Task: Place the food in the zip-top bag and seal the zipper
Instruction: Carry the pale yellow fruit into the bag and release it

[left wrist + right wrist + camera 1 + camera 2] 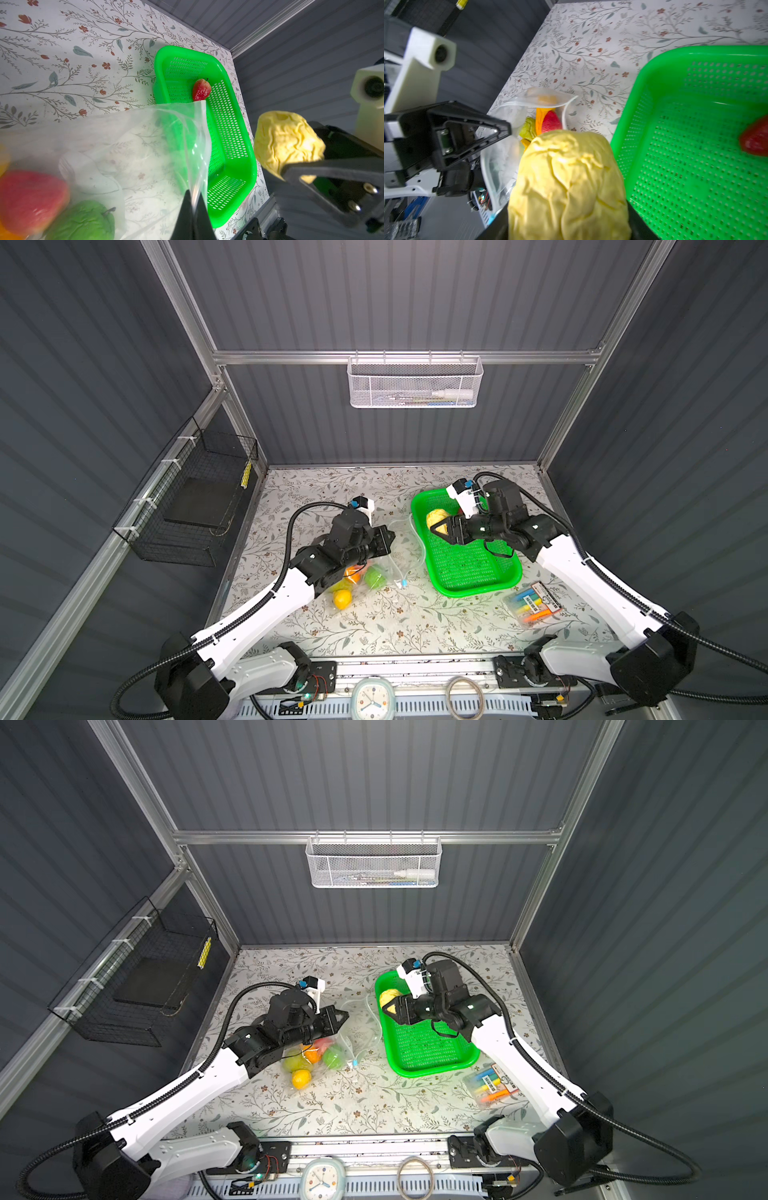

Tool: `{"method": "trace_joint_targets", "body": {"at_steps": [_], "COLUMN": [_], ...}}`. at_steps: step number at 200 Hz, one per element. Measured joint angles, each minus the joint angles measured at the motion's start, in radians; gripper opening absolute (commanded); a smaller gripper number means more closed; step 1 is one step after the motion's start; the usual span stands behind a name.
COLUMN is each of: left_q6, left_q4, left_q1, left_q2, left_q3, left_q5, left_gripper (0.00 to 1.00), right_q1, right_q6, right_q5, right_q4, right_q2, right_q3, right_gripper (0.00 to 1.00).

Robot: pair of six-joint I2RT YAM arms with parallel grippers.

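Note:
My right gripper should carry on past the bag's zipper and let go of the pale yellow ball inside the bag [388,565], as the bag's opening [408,553] gapes toward it.
The clear zip-top bag [386,560] lies left of the green basket, its mouth gaping toward the basket. My left gripper [192,197] is shut on the bag's upper mouth edge, pinching the zipper [203,124] strip and holding it up. The blue slider tab [402,583] rests on the table. Inside the bag lie a lemon [342,599], a green fruit [375,576], an orange piece [312,1055] and a red strawberry [552,122]. My right gripper [435,529] is shut on a pale yellow lumpy ball [571,176], held over the basket's left rim. Another strawberry [201,89] lies in the basket.
The green perforated basket [469,568] sits right of centre. A packet of coloured markers [534,605] lies at its front right. A black wire basket [187,506] hangs on the left wall and a white mesh basket [415,381] on the back wall.

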Motion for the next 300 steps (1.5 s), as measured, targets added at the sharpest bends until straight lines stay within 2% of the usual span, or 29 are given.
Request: {"method": "trace_joint_targets", "body": {"at_steps": [28, 78, 126, 195, 257, 300], "left_q6": [0.0, 0.0, 0.0, 0.0, -0.003, -0.004], "left_q4": [0.0, 0.0, 0.0, 0.0, 0.0, 0.0], "left_q1": [0.0, 0.0, 0.0, 0.0, 0.0, 0.0], "left_q2": [0.003, 0.003, 0.003, 0.003, 0.002, 0.0], "left_q3": [0.002, 0.002, 0.002, 0.002, 0.002, 0.002], "left_q5": [0.0, 0.003, 0.009, 0.011, 0.01, 0.01], "left_gripper": [0.0, 0.0, 0.0, 0.0, 0.0, 0.0], "right_q1": [0.08, 0.156, 0.228, 0.27, 0.309, 0.33], "right_q6": [0.027, 0.043, 0.037, 0.059, 0.05, 0.032], "right_q5": [0.001, 0.021, 0.14, 0.272, 0.369, 0.41], "right_q4": [0.026, 0.058, 0.037, 0.036, -0.01, -0.027], "right_q2": [0.018, 0.128, 0.22, 0.303, 0.344, 0.356], "right_q3": [-0.011, -0.002, 0.038, 0.063, 0.087, 0.098], "right_gripper": [0.46, 0.46, 0.47, 0.49, 0.57, 0.68]}}
